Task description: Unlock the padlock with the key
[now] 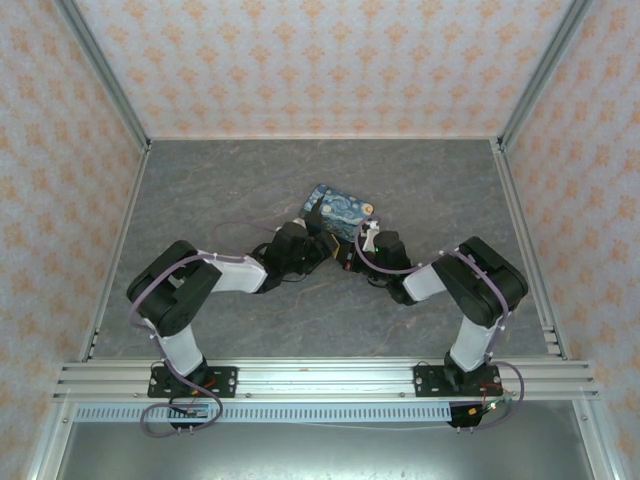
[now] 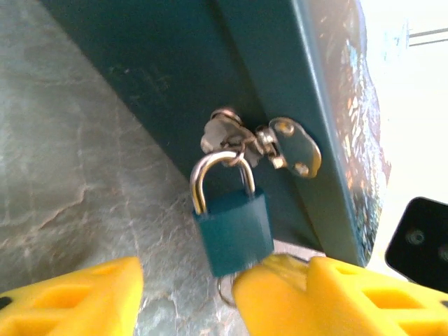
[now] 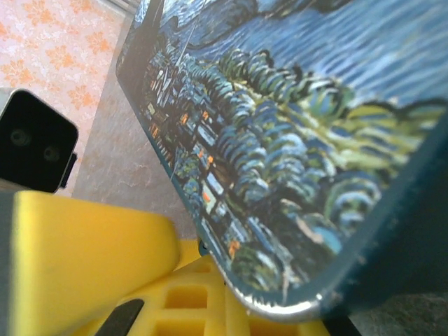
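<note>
The robot's left gripper is open and neither of its fingers touches the padlock yet, so the robot should bring both fingers around the padlock's flat sides and clamp the padlock still.
The small teal padlock hangs by its silver shackle from the hasp on the side of the painted tin box. My left gripper is open just below it. Neither of its fingers touches the padlock yet; the yellow finger at the padlock's bottom corner is my right gripper's. A thin wire ring pokes out beneath the padlock; the key itself is hidden behind the finger. My right gripper is shut, its yellow fingers tucked against the tin box's rounded corner. From above, both grippers meet at the box.
The box rests on a grey marbled table walled by patterned panels. The other arm's black wrist shows at the edge of each wrist view. A metal rail runs along the near edge.
</note>
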